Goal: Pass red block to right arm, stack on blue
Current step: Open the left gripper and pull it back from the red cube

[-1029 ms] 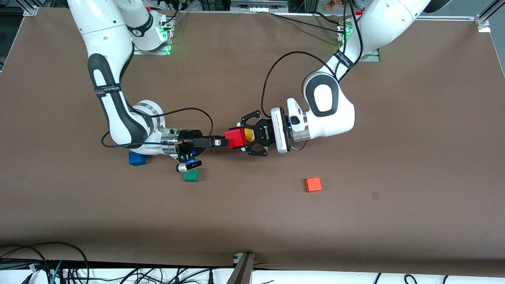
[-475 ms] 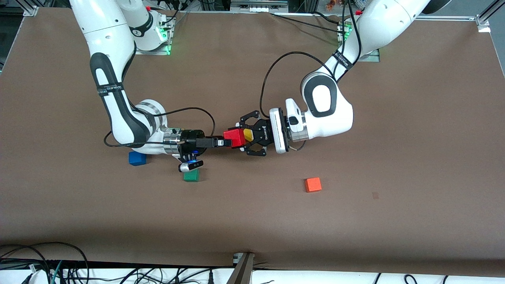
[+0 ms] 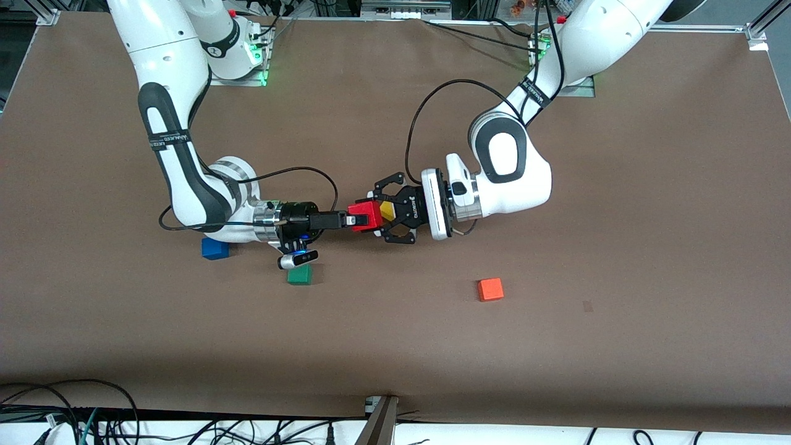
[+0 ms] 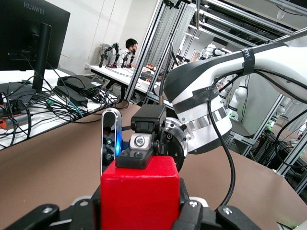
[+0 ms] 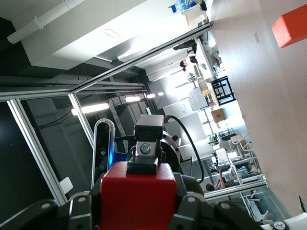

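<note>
The red block point(image 3: 368, 209) is held by both grippers, so my left gripper should open and move back before my right gripper carries the block to the blue cube point(image 3: 215, 249).
The red block point(image 3: 368, 216) is held in the air over the middle of the table. My left gripper point(image 3: 373, 217) is shut on it, with one black linkage finger on each side of the block. The block fills the bottom of the left wrist view point(image 4: 140, 196) and also shows in the right wrist view point(image 5: 138, 201). My right gripper point(image 3: 356, 220) comes in from the right arm's end, and it is shut on the block too. The blue cube point(image 3: 214, 249) sits on the table, partly under the right arm's wrist.
A green cube point(image 3: 300, 275) lies on the table under the right wrist camera. An orange-red cube point(image 3: 490, 289) lies nearer the front camera, toward the left arm's end. A yellow patch point(image 3: 388, 212) shows inside the left gripper's linkage.
My right gripper has closed on the red block. My left gripper has shifted slightly toward it with the block.
</note>
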